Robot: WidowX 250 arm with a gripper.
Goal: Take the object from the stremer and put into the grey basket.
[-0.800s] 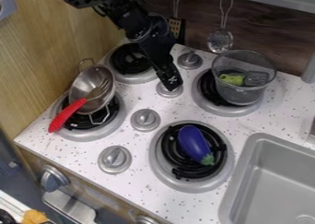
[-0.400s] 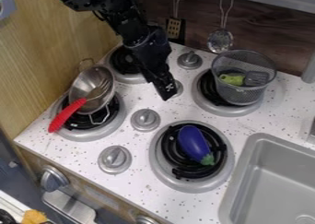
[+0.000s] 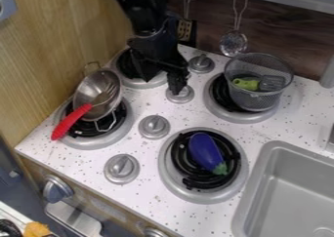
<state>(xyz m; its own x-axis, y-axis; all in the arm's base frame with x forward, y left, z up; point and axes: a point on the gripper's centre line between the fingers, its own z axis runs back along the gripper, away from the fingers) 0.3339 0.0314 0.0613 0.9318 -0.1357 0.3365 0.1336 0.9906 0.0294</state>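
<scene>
I expect the red-handled utensil to come free and leave the metal strainer on its burner when I lift, because the strainer has its own wire handles.
The gripper (image 3: 161, 85) hangs over the back of the stove, between the rear left burner and the small knob beside it. Its two fingers stand apart with nothing between them, so it is open. To its lower left, a metal strainer (image 3: 89, 93) sits tilted on the front left burner. A utensil with a red handle (image 3: 70, 121) lies in it, the handle sticking out over the near rim. The grey mesh basket (image 3: 256, 100) stands on the rear right burner, right of the gripper, and holds a green-handled utensil (image 3: 246, 84).
A purple eggplant (image 3: 205, 150) lies on the front right burner. Stove knobs (image 3: 154, 127) stand between the burners. The sink (image 3: 290, 182) is at the lower right. Two utensils, one a slotted ladle (image 3: 233, 43), hang along the back wall; a wooden panel (image 3: 55, 50) rises at left.
The gripper first swung slightly left and lower, then turned and drew back a little. Its fingers now show spread apart. The strainer, red-handled utensil and basket have not moved.
</scene>
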